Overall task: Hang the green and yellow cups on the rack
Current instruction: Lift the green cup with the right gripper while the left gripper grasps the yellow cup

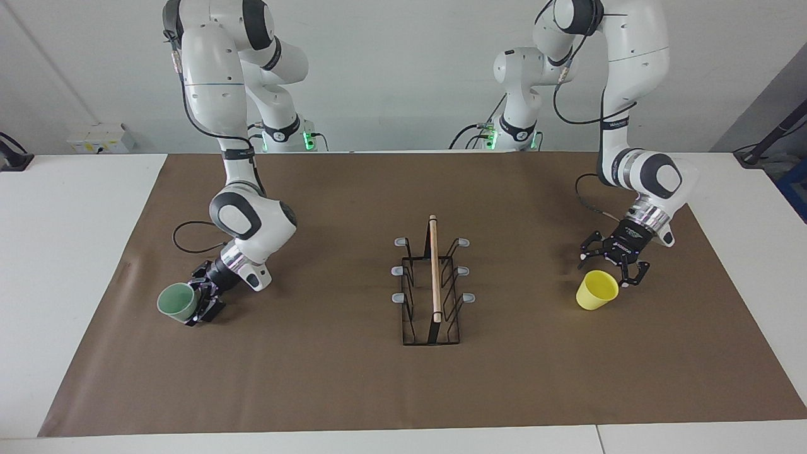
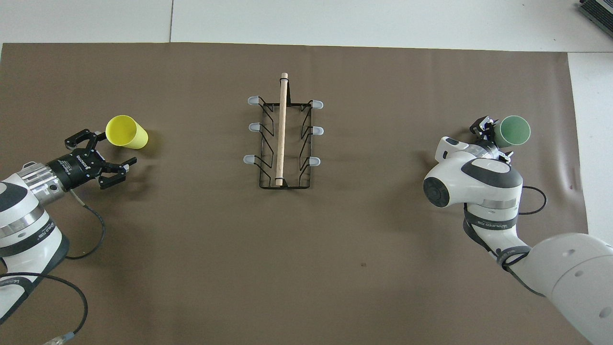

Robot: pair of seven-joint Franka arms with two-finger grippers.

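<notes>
The rack's white-tipped pegs stick outward, so the pale green cup will hang tilted and upside down when I lower its opening over a peg.
The pale green cup stands mouth up on the brown mat toward the right arm's end of the table. My right gripper is low beside it on the rack's side, open, with a finger on either side of the cup's wall. Toward the left arm's end stands the yellow cup, mouth up. My left gripper hangs open just by its rim, apart from it. The black wire rack stands mid-mat with its prongs bare.
The brown mat covers most of the white table, whose bare strips flank it. Each wrist trails a looped black cable over the mat. A grey box sits at the back by the wall.
</notes>
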